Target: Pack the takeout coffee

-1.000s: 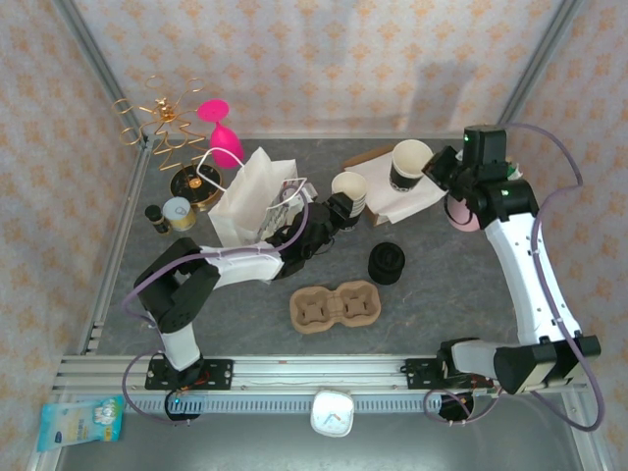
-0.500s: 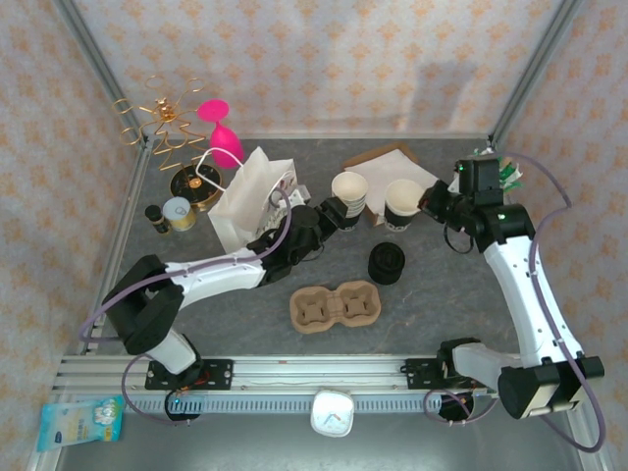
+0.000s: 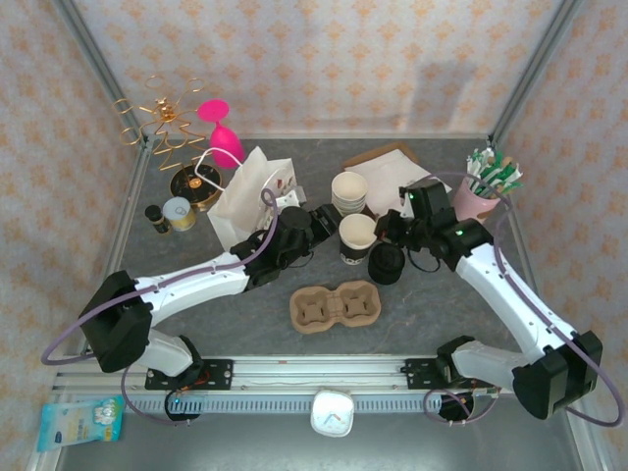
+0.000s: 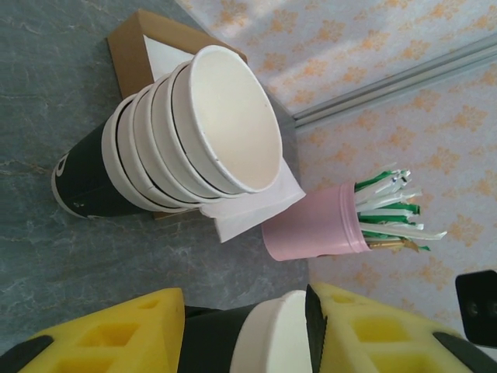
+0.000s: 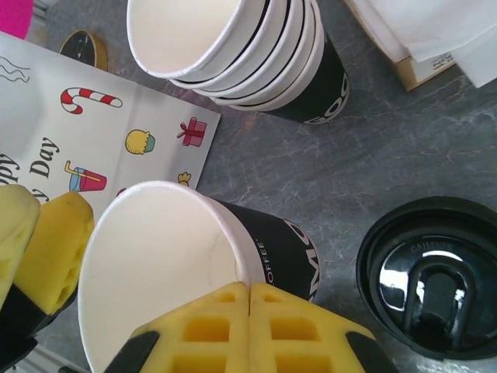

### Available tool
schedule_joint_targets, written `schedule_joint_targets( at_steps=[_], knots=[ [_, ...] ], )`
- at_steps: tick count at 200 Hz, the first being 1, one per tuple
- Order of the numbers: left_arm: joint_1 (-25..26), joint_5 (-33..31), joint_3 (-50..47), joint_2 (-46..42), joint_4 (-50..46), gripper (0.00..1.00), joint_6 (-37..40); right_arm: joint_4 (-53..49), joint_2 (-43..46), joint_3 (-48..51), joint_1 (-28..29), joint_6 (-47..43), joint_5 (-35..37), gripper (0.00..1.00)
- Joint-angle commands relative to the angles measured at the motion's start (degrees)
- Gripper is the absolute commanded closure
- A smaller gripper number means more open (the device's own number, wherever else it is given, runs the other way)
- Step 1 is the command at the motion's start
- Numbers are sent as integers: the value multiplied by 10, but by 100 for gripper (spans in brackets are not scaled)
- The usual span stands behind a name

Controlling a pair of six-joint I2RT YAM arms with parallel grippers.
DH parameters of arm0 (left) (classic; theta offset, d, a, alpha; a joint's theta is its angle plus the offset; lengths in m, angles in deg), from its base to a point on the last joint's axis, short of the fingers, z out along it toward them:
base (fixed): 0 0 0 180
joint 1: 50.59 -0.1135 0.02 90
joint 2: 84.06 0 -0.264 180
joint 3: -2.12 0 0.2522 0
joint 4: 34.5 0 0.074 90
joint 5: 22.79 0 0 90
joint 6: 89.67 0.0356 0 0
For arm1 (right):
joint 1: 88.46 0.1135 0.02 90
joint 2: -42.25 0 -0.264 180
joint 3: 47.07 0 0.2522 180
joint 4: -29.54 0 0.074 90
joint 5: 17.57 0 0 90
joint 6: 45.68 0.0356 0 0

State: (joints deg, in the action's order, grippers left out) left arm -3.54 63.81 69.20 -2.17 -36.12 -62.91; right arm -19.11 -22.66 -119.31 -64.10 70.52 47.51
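Observation:
The single cup (image 3: 357,233) hangs upright over clear table (image 3: 343,269) beside the black lids, so the robot's right gripper should keep lowering it until its bottom touches the table, then let go.
A lidless cream cup with a black sleeve (image 3: 358,229) is held in the air over mid-table, behind the two-slot cardboard carrier (image 3: 335,306). My right gripper (image 3: 385,232) is shut, pinching the cup's (image 5: 155,264) rim between its yellow pads (image 5: 249,311). My left gripper (image 3: 341,232) comes in from the left, and its fingers are part open beside the cup (image 4: 272,334), not holding it. One left finger (image 5: 46,241) touches the rim in the right wrist view. A stack of black lids (image 3: 387,265) sits just right of the cup. A lidded takeout coffee is out of view.
A stack of lidless cups (image 3: 349,189) stands just behind. A white printed paper bag (image 3: 245,196) is at the left, a napkin box (image 3: 388,162) at the back, and a pink holder of sticks (image 3: 481,191) at the right. Tins and a gold rack fill the back left.
My right gripper carried the cup from the back right to mid-table, lowering it, and still holds it in the air beside the lids. My left gripper moved slightly left and up.

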Motion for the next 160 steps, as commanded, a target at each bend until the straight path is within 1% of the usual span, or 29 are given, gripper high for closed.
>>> schedule_joint_targets(
  at_steps=[1, 20, 52, 63, 98, 124, 160],
  knots=[
    [2, -1, 15, -12, -30, 57, 16, 77, -8, 22, 12, 17, -4, 100],
    [4, -13, 17, -15, -38, 60, 19, 103, -23, 43, 18, 17, -6, 100],
    [5, -14, 19, -14, -44, 62, 22, 139, -26, 72, 21, 12, 6, 100],
    [5, -16, 20, -14, -45, 63, 24, 144, -44, 77, 22, 8, 12, 100],
    [5, -20, 19, -14, -46, 63, 29, 183, -62, 95, 26, 3, 16, 100],
    [5, -19, 25, -10, -51, 63, 37, 193, -77, 97, 31, -2, 43, 100],
    [5, -8, 32, -6, -53, 63, 45, 199, -89, 103, 32, -4, 42, 100]
  ],
)
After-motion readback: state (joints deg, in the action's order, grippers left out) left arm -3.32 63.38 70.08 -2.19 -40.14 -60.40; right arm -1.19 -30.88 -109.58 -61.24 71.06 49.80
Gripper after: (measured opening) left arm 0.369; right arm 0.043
